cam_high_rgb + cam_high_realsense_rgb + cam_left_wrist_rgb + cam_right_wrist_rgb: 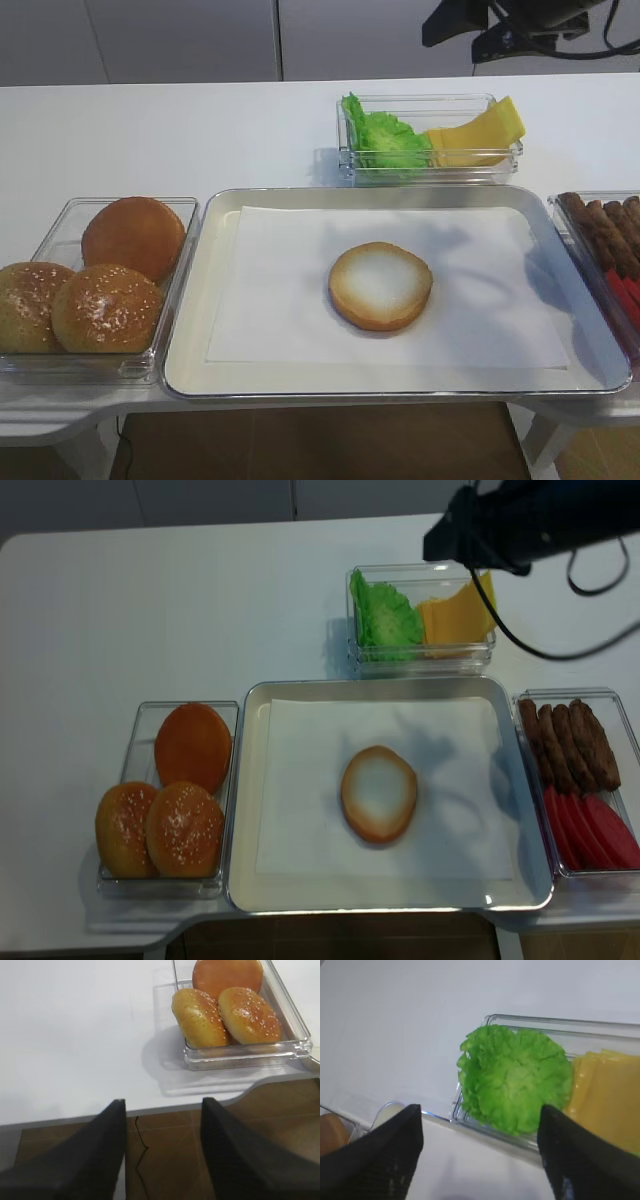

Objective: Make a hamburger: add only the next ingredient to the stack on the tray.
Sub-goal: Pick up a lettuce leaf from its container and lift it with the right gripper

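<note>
Extra ruffled edges poke out next to the lettuce leaf, so I expect another leaf to stay behind in the clear container when I pick up the top leaf.
The bun bottom half lies cut face up in the middle of the paper-lined silver tray. A bright green ruffled lettuce leaf rests in the left end of a clear container behind the tray. My right gripper hovers above the tray's far edge just in front of the leaf, open wide with nothing between its fingers. Its dark arm comes in from the top right. My left gripper hangs open and empty over the table's front edge, left of the buns.
Yellow cheese slices share the lettuce container. A clear box of bun halves stands left of the tray. Brown meat patties and red tomato slices sit in a box on the right.
</note>
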Controlling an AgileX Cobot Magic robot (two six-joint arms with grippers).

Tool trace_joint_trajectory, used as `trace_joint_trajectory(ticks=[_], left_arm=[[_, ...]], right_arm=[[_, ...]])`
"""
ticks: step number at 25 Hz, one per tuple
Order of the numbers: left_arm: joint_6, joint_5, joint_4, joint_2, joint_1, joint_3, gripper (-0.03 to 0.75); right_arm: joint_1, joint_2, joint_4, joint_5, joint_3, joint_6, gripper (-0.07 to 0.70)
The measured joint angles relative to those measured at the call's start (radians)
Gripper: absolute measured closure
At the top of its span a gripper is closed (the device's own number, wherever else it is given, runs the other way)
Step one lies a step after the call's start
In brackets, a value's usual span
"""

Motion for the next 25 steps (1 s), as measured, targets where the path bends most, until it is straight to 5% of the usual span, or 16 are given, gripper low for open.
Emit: trace_joint_trajectory(ticks=[12,25], left_arm=[[0.0,0.0,0.0,0.0,0.0,0.0,0.358],[0.0,0.0,0.0,0.0,0.0,0.0,0.358]], right_arm=[[0.002,0.363,0.098,0.112,-0.348,-0.021,0.093],[0.076,0.496,0.1,0.128,-0.45,-0.025,0.15]])
